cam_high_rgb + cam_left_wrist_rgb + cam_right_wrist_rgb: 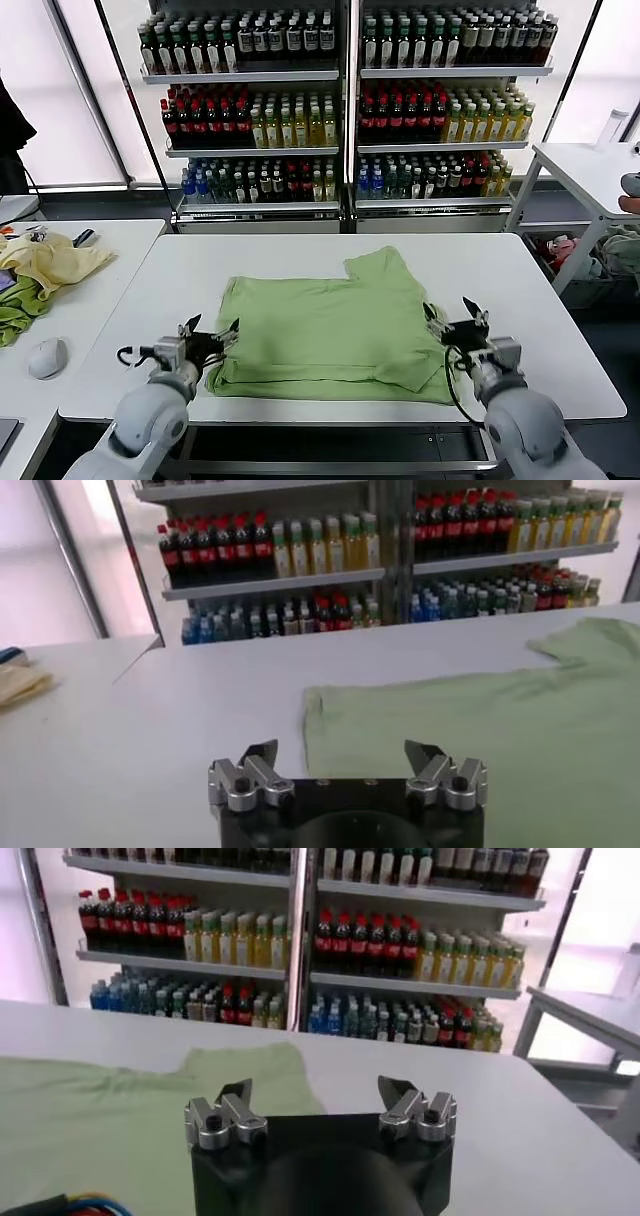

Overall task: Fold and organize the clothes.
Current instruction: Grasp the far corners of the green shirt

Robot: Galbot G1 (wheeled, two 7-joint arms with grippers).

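The sleeve (375, 265) sticks out clear of the shirt's body ahead of my right gripper's open fingers, so I should keep reaching until they close on the sleeve's edge (401, 264).
The light green shirt (335, 330) lies partly folded on the white table (520, 290), one sleeve pointing toward the back. Its buttons and patch are hidden. My left gripper (212, 331) is open and empty at the shirt's front left corner. In the left wrist view the gripper (341, 753) faces the shirt's left edge (480, 720). My right gripper (450, 315) is open and empty at the shirt's right edge. In the right wrist view the gripper (316, 1092) faces the shirt's sleeve (150, 1098).
A side table on the left holds a pale yellow cloth (50, 262), a darker green cloth (18, 312) and a white mouse (46, 357). Shelves of bottles (340, 100) stand behind the table. Another white table (590, 170) stands at the right.
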